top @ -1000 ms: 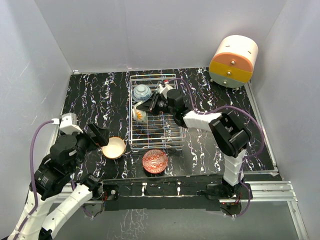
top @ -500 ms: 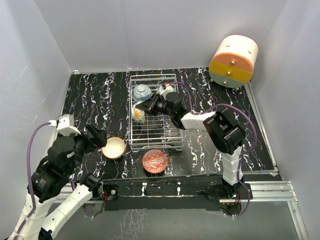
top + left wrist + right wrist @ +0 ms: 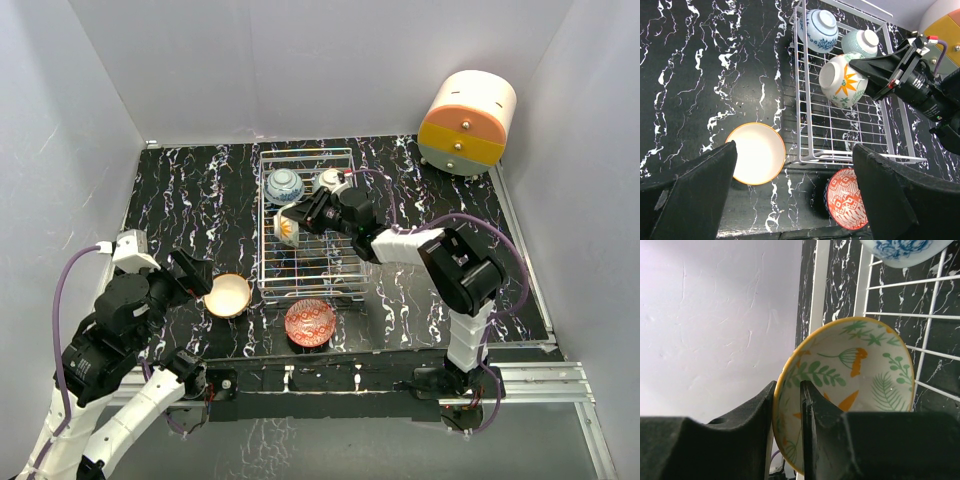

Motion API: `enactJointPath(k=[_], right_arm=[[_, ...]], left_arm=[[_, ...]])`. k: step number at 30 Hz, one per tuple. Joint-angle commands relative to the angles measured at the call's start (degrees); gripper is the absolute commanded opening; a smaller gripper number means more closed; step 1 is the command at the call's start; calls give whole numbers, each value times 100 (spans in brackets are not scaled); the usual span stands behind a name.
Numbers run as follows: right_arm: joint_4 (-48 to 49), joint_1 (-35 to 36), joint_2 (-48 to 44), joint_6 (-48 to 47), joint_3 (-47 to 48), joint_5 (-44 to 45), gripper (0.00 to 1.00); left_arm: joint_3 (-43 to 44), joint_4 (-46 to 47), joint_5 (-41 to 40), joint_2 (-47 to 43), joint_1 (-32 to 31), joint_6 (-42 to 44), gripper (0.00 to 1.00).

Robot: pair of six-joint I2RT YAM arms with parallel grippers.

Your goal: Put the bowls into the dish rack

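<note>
My right gripper should tip the yellow-green leafy bowl (image 3: 842,82) with its opening down onto the rack's wires (image 3: 840,119) before it opens, because the bowl is on edge with its opening toward my right gripper.
My right gripper (image 3: 303,216) is shut on the rim of the yellow-green leafy bowl (image 3: 288,227), one finger inside and one outside (image 3: 787,390). It holds the bowl (image 3: 855,380) tilted on edge over the left side of the dish rack (image 3: 264,262). A blue-white bowl (image 3: 284,185) and a pale mint bowl (image 3: 330,179) sit upside down at the rack's far end. The cream-tan bowl (image 3: 228,295) and the red patterned bowl (image 3: 309,322) lie on the table near the rack's front. My left gripper (image 3: 196,276) is open above them (image 3: 790,200) and empty.
A cream-and-orange drawer unit (image 3: 467,122) stands at the back right corner. Grey walls close in the black marbled table (image 3: 190,200) on three sides. In the left wrist view the rack's near rim (image 3: 805,160) lies above the red bowl (image 3: 847,197), to the right of the cream-tan bowl (image 3: 756,153).
My right gripper has shifted the leafy bowl slightly right over the rack and turned it more on edge. My left arm drew back a little, then held still.
</note>
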Motion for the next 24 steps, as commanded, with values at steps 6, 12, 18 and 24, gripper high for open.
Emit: enactJointPath(k=[6,12,18,24], right_arm=[[-133,-268,-216,-64,-438,108,21],[1754,-294,362,725,-359,-816,8],[2377,-203,659,1322,-4,-994,8],[2181,-178,950,1550,193,-973,8]], left_arm=[[36,-74,-32,-10,-13,16,97],[16,-58,-26,63,-13,25,97],[107,-65,-63,112,-9,53,97],[130,-47,-58,171,-7,66,97]])
